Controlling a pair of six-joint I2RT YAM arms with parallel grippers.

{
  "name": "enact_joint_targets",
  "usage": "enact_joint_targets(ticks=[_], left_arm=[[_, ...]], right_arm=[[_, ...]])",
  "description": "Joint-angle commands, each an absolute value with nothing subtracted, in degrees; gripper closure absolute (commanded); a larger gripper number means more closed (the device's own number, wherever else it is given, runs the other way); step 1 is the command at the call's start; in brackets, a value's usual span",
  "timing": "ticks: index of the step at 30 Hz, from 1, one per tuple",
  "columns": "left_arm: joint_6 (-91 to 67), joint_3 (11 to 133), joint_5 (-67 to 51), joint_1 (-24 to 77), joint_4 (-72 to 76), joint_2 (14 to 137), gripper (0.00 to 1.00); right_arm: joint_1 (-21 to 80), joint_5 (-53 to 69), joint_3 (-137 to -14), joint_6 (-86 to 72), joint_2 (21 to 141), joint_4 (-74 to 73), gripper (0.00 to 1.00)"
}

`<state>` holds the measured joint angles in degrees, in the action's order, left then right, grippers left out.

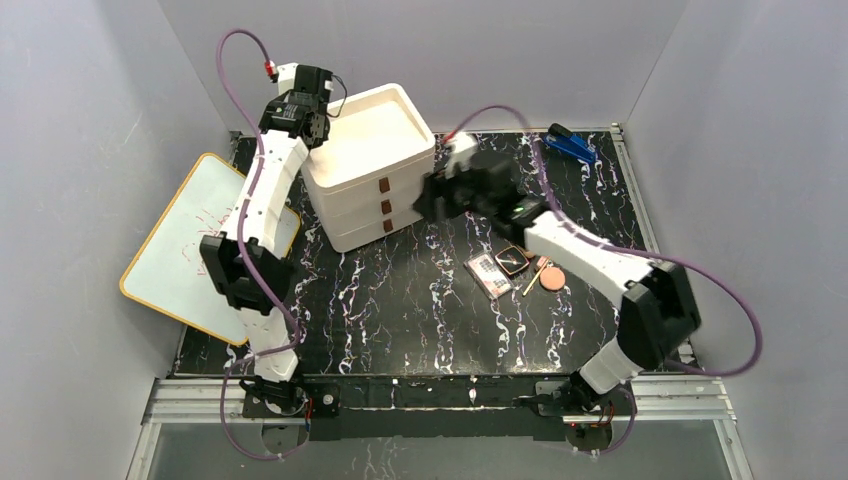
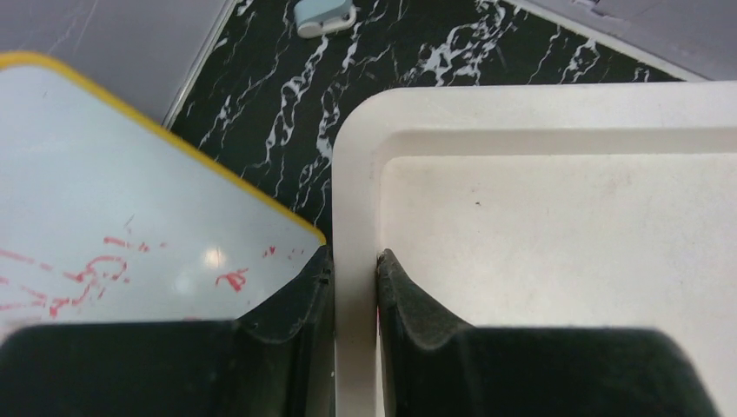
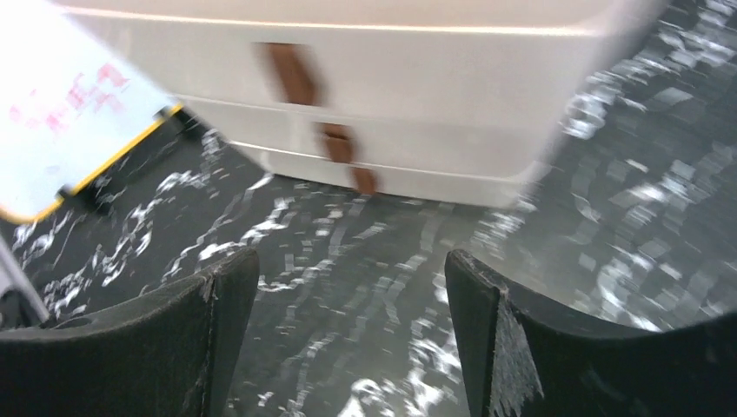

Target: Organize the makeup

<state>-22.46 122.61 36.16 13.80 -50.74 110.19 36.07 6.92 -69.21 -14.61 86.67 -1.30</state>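
Note:
With the top drawer [image 1: 358,195] shut and my left gripper steadying the tray's rim, my right gripper next draws the top brown pull [image 1: 384,185] out before storing the makeup.
The makeup lies together on the black marbled table, right of centre: a rectangular palette [image 1: 487,274], a square black compact [image 1: 512,261], a thin stick [image 1: 535,277] and a round salmon-pink puff [image 1: 552,277]. A white three-tier drawer unit [image 1: 370,165] with brown pulls stands at the back. My left gripper [image 1: 312,125] is at its back-left corner, shut on the top tray's rim [image 2: 355,174], one finger outside the wall and one inside. My right gripper [image 3: 352,269] hangs open and blurred above bare table just before the drawer fronts [image 3: 348,78], holding nothing.
A yellow-edged whiteboard [image 1: 190,245] with red marks leans off the table's left side. A blue stapler-like object [image 1: 572,146] sits at the back right. A small pale grey piece [image 2: 323,16] lies behind the drawer unit. Grey walls close in on three sides.

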Motion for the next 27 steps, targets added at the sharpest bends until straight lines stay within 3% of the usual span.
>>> enact_joint_targets(ticks=[1, 15, 27], left_arm=[[-27.27, 115.45, 41.29, 13.68, -53.21, 98.84, 1.0], [-35.6, 107.34, 41.71, 13.66, -52.62, 96.2, 1.0], [-36.49, 105.67, 39.4, 13.68, -51.3, 96.52, 1.0]], right_arm=[[48.97, -3.9, -73.93, -4.86, 91.29, 5.69, 0.14], [51.59, -16.48, -70.67, -1.7, 97.38, 25.38, 0.15], [51.71, -12.09, -80.39, -3.4, 105.56, 23.82, 0.31]])
